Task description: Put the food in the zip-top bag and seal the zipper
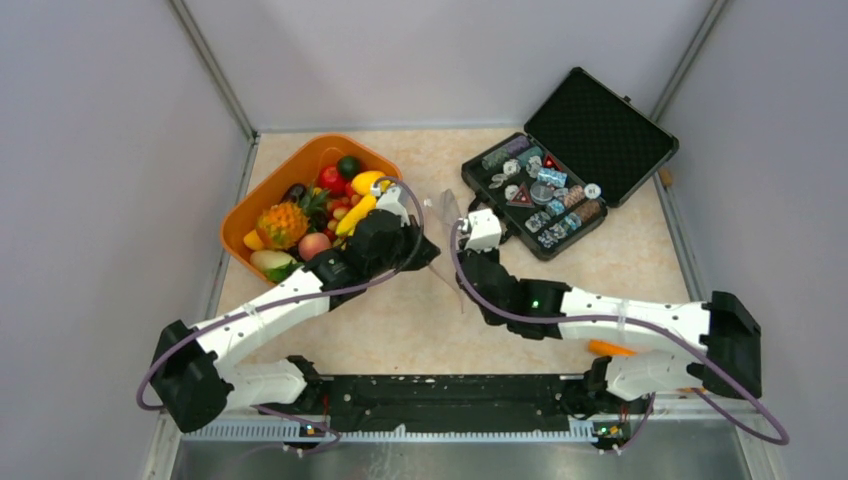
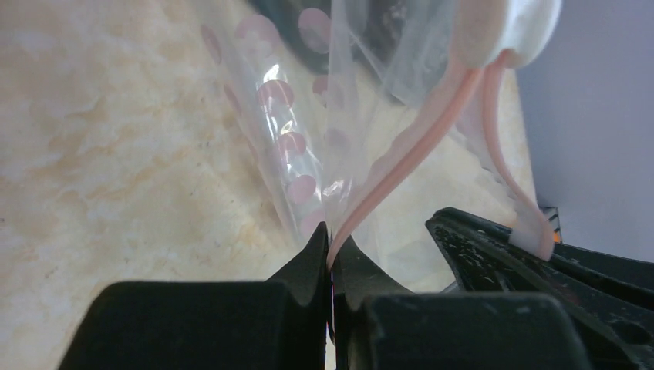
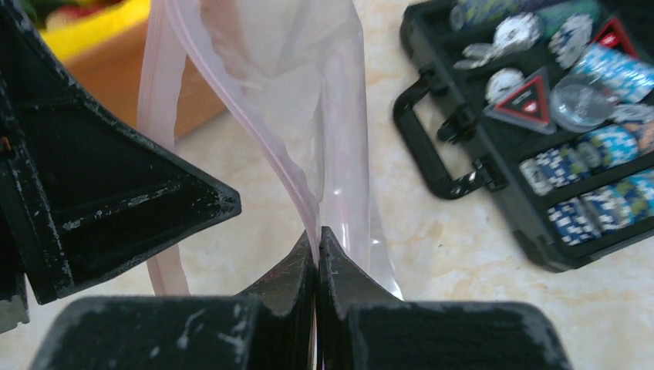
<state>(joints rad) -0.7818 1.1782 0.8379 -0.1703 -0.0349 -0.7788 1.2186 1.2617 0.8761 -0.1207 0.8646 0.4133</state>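
I should ease my right gripper inward and keep the bag while my left gripper fetches the food, since both my grippers hold the bag's zipper strips apart.
The clear zip-top bag hangs between my two grippers near the table's middle, its mouth pulled apart. In the left wrist view the left gripper is shut on one pink zipper strip at the bag's edge. The right gripper is shut on the other zipper strip of the bag. The food, toy fruits and vegetables, lies piled in the orange basket left of the left gripper. The right gripper stands just right of the bag. I see nothing inside the bag.
An open black case full of chips and tokens sits at the back right, also seen in the right wrist view as the case. An orange piece lies by the right arm. Grey walls enclose the table.
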